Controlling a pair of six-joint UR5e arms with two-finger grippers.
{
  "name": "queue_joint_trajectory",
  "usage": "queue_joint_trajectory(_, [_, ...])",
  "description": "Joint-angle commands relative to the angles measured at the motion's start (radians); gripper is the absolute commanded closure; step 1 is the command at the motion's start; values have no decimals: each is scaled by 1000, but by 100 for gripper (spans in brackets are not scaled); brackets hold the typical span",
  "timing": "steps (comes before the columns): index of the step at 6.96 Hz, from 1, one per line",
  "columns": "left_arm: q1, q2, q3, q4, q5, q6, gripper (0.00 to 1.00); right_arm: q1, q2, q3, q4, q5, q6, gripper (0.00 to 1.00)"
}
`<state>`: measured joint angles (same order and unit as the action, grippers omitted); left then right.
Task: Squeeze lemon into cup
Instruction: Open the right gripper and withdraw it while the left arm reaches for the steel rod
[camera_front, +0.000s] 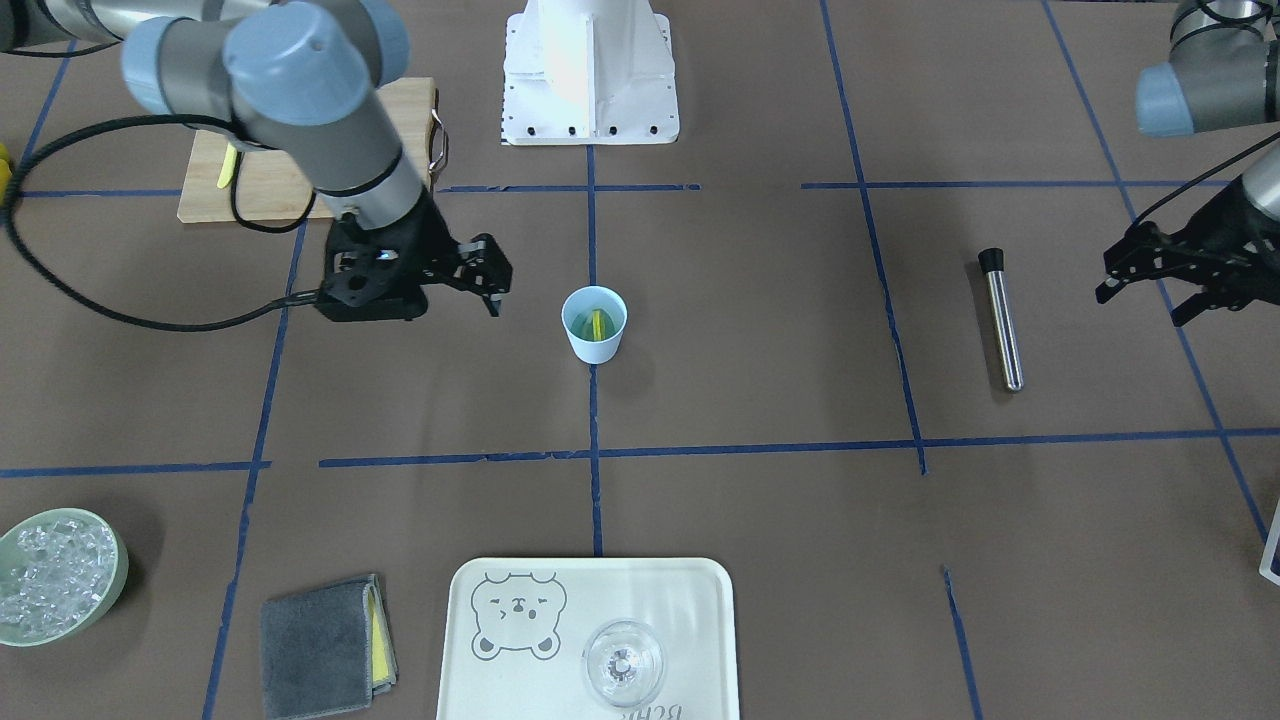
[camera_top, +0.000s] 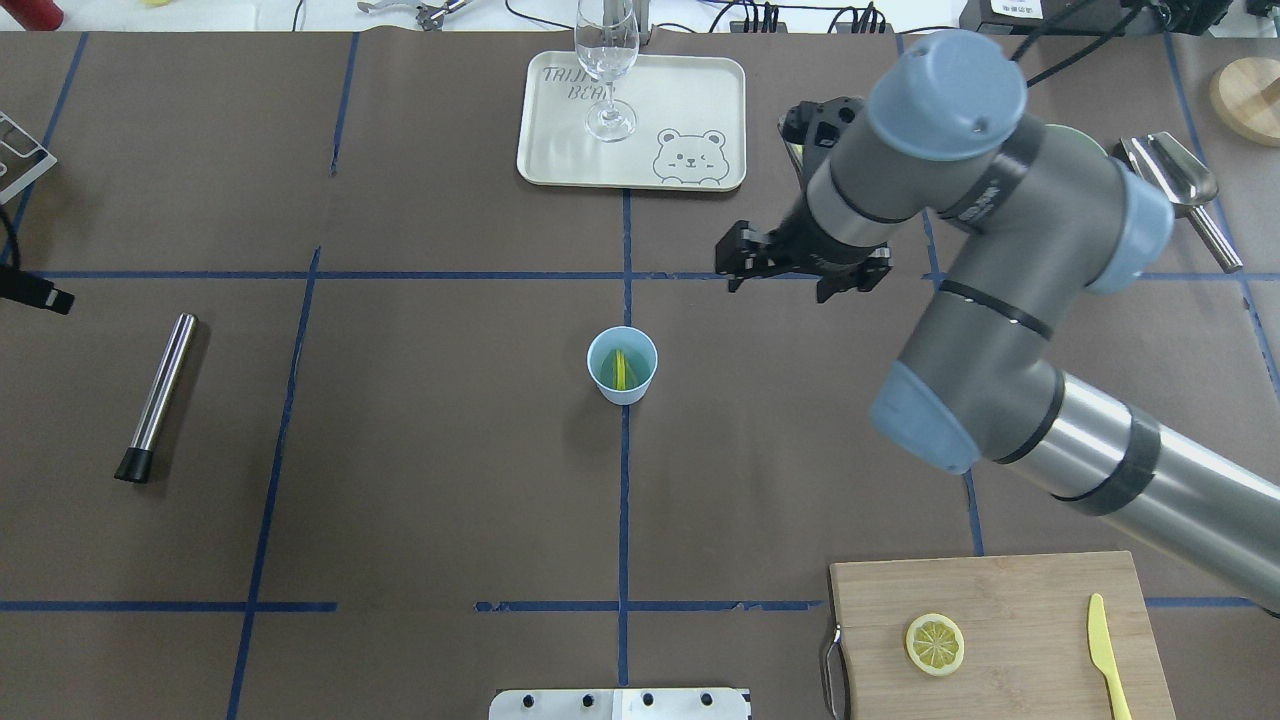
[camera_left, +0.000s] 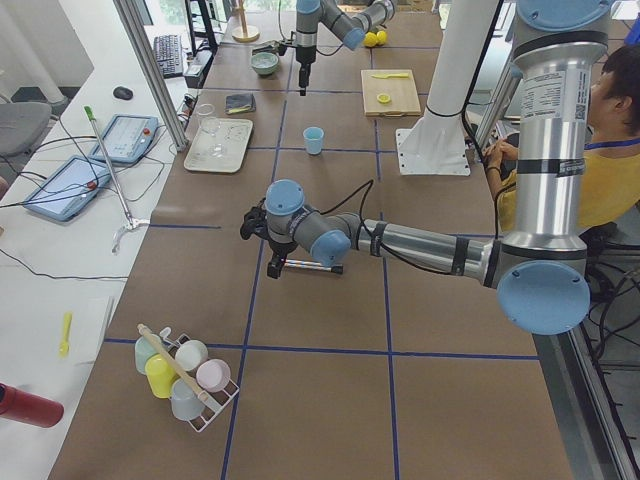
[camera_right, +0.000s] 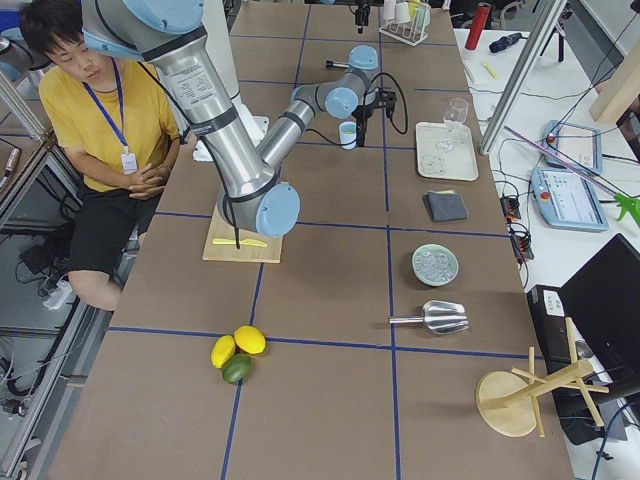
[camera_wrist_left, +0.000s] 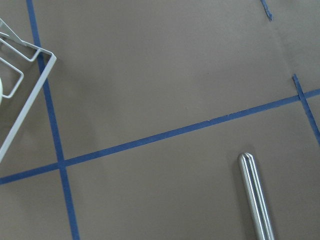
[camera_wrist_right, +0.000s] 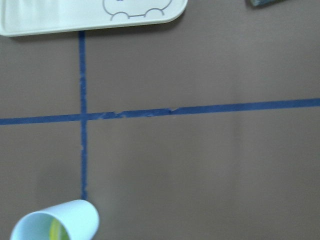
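The lemon slice (camera_front: 597, 324) is standing on its edge with open space (camera_front: 581, 325) next to it. The lemon slice will fall over when I press the steel cylinder down.
The light-blue cup (camera_front: 594, 322) (camera_top: 622, 365) stands upright at the table's middle on a blue tape line. A yellow lemon slice (camera_front: 598, 324) (camera_top: 621, 369) stands on edge inside it. My right gripper (camera_front: 492, 280) (camera_top: 735, 262) hovers beside the cup, open and holding nothing. The right wrist view catches the cup (camera_wrist_right: 57, 222) at its lower left edge, with the lemon (camera_wrist_right: 56, 231) showing yellow inside. Another lemon slice (camera_top: 935, 643) lies flat on the cutting board (camera_top: 1010, 600). My left gripper (camera_front: 1140, 298) hangs open above the table near the steel cylinder.
A steel cylinder with a black cap (camera_front: 1001, 320) (camera_top: 158, 395) lies near the left gripper. A cream tray (camera_front: 680, 600) holds a clear glass (camera_front: 623, 662). A bowl of ice (camera_front: 55, 590), a grey cloth (camera_front: 320, 645) and a yellow knife (camera_top: 1108, 660) lie around the edges.
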<state>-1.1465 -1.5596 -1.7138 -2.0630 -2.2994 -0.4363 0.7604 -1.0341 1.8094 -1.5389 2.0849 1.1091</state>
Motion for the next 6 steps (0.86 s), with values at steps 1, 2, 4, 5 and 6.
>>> queue_joint_trajectory(1, [141, -40, 40, -14, 96, -203, 0, 118, -145, 28, 6, 52, -217, 0])
queue_joint_trajectory(2, [161, -84, 101, -15, 104, -209, 0, 152, -180, 27, 8, 67, -285, 0])
queue_joint_trajectory(4, [209, -129, 167, -12, 110, -202, 1, 155, -187, 28, 8, 70, -287, 0])
queue_joint_trajectory(5, [232, -131, 174, -9, 171, -196, 4, 155, -188, 30, 8, 73, -287, 0])
queue_joint_trajectory(6, [235, -129, 181, -8, 188, -194, 12, 154, -190, 30, 8, 73, -287, 0])
